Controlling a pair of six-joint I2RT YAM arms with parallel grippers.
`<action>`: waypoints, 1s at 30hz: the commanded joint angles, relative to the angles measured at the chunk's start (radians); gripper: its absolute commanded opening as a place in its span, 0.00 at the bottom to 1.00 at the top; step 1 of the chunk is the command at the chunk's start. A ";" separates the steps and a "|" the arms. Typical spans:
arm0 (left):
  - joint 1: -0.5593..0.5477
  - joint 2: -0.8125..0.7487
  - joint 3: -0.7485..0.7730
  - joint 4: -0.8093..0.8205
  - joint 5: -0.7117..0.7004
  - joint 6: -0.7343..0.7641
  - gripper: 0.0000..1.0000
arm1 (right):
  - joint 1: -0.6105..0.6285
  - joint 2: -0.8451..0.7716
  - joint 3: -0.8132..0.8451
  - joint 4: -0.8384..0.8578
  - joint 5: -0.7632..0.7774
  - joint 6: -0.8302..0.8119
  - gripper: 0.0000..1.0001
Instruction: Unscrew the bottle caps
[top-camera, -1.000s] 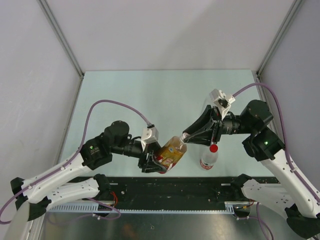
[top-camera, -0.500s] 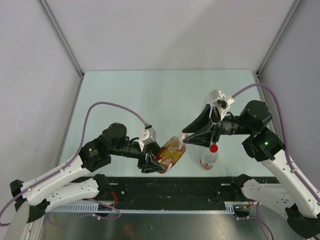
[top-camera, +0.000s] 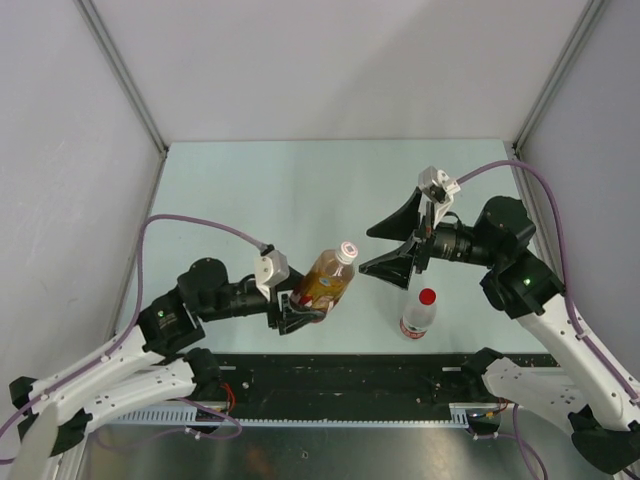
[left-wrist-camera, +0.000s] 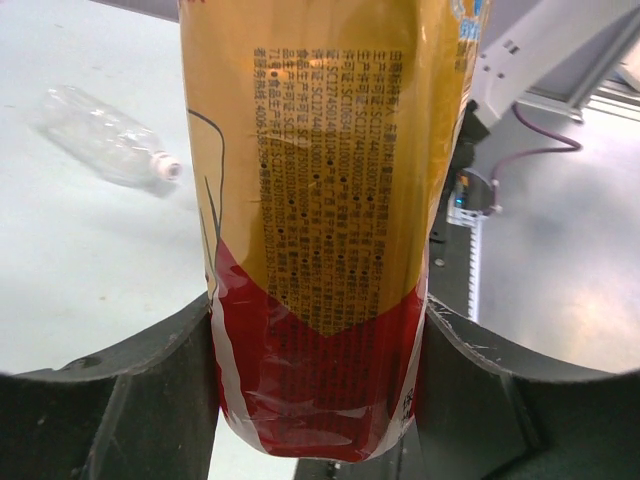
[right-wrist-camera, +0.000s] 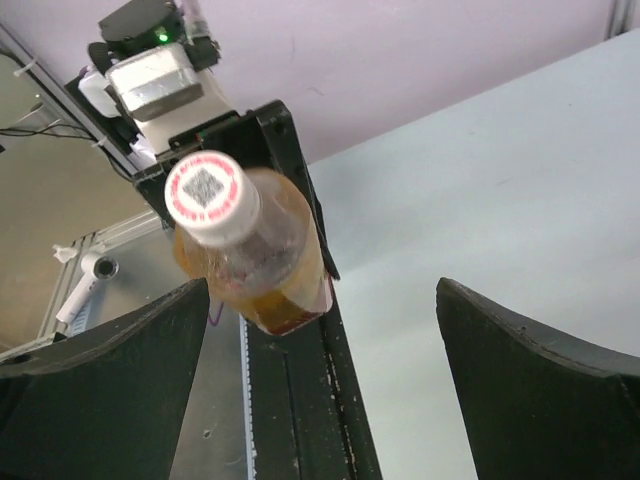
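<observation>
I should keep my right gripper approaching until its fingers straddle the cap, since my left gripper holds the amber-liquid bottle's lower body (top-camera: 317, 293), leaving its white cap (top-camera: 347, 252) free.
My left gripper (top-camera: 300, 306) is shut on the lower body of the amber-liquid bottle (top-camera: 325, 280), holding it tilted above the table with the neck toward the right arm. Its white cap (top-camera: 348, 250), ringed in red on top, sits on the neck. In the left wrist view the yellow-and-red label (left-wrist-camera: 315, 200) fills the gap between my fingers (left-wrist-camera: 110, 410). My right gripper (top-camera: 377, 249) is open, just right of the cap and not touching it. From the right wrist the cap (right-wrist-camera: 210, 195) lies up and left of the open right gripper (right-wrist-camera: 320, 390).
A bottle with a red-and-white label (top-camera: 416, 320) and a bright red cap (top-camera: 427, 297) stands near the front edge, under the right arm. A plain clear bottle (left-wrist-camera: 100, 140) with a white cap (left-wrist-camera: 172, 170) lies on its side on the pale table (top-camera: 250, 190).
The right gripper has opened and drawn back from the amber bottle's cap. The left arm has pulled the bottle to the left, its neck now pointing more upward.
</observation>
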 joint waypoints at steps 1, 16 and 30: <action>-0.005 -0.036 -0.006 0.041 -0.170 0.056 0.00 | -0.005 0.000 -0.001 0.000 0.043 -0.012 0.99; -0.006 0.044 0.047 -0.093 -0.455 0.178 0.00 | -0.039 0.076 0.000 0.053 0.146 0.108 1.00; -0.007 0.191 0.058 -0.187 -0.663 0.222 0.00 | -0.110 0.193 0.002 0.043 0.234 0.278 0.99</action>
